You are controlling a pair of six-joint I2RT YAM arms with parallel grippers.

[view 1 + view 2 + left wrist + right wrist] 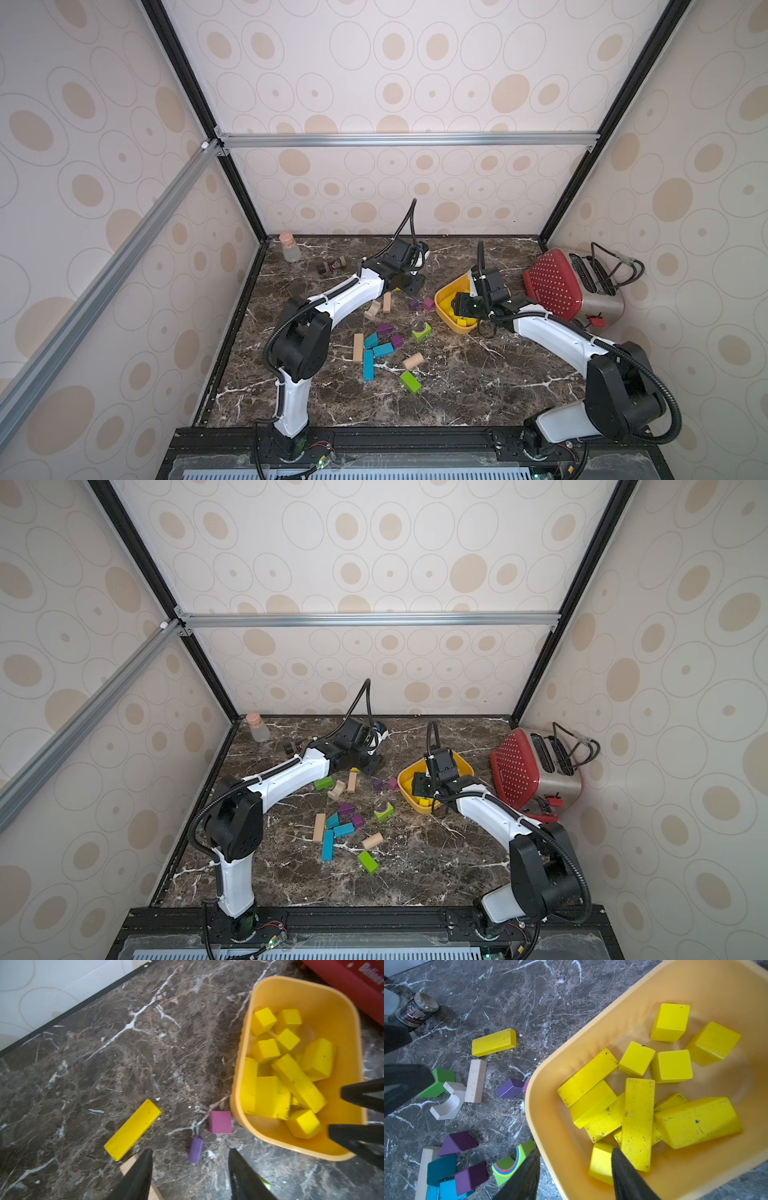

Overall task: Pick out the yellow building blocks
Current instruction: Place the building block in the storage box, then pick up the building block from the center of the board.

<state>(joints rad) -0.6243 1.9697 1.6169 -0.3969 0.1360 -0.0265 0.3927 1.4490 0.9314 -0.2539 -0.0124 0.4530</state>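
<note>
My left gripper keeps turning and moving down until its open fingers are on both sides of the bar's loose end, because the yellow bar's long sides lie free past the wooden block.
One yellow bar lies flat on the marble table, just ahead of my left gripper. That gripper is open, hovering over the table with nothing between its fingers. Several other yellow building blocks, cubes and bars, lie heaped in the orange-yellow bowl. My right gripper is open over the bowl's near corner. One of its fingers is outside the rim, the other above a yellow cube inside. It holds nothing.
Purple, magenta, teal, lime-green and plain wooden blocks lie scattered mid-table. A red toaster stands at the right wall. A corked bottle stands and a small jar lies on its side at the back left.
</note>
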